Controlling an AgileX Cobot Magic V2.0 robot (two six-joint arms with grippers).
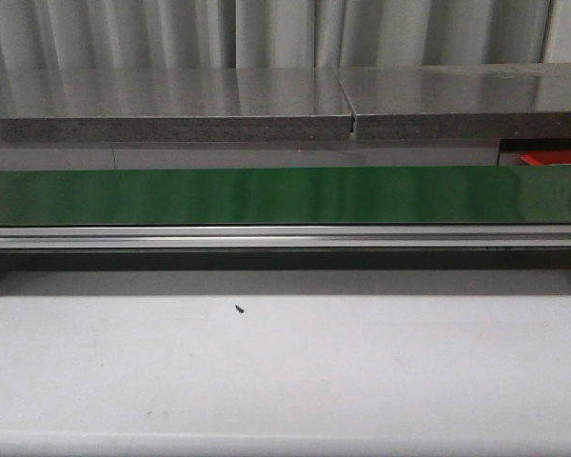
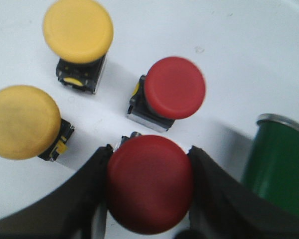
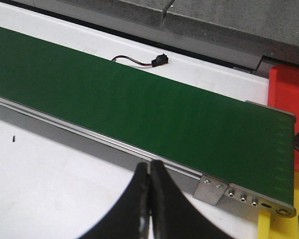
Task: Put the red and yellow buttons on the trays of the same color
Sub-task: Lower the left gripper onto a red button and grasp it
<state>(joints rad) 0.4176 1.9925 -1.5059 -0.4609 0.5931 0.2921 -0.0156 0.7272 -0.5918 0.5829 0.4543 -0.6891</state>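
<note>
I should put the red button on the belt (image 2: 283, 167) first, because the red tray (image 1: 557, 157) is beyond the green belt's far end, out of reach for my left gripper.
In the left wrist view my left gripper (image 2: 149, 150) is shut on a red button (image 2: 149, 184), with one black finger on each side of its domed cap. A second red button (image 2: 174, 94) and two yellow buttons (image 2: 78, 30) (image 2: 20, 122) stand on the white table beyond it. My right gripper (image 3: 149, 167) is shut and empty, just in front of the green belt's (image 3: 139, 104) near rail. A red tray (image 3: 289, 94) shows past the belt's end, and as a thin strip in the front view (image 1: 557, 157). Neither gripper shows in the front view.
The long green belt (image 1: 285, 195) crosses the table, and its end (image 2: 281, 159) is close beside the held button. A yellow surface (image 3: 281, 226) lies at the belt's end corner. A cable with a black plug (image 3: 159, 60) lies behind the belt. A grey shelf (image 1: 171, 105) runs behind.
</note>
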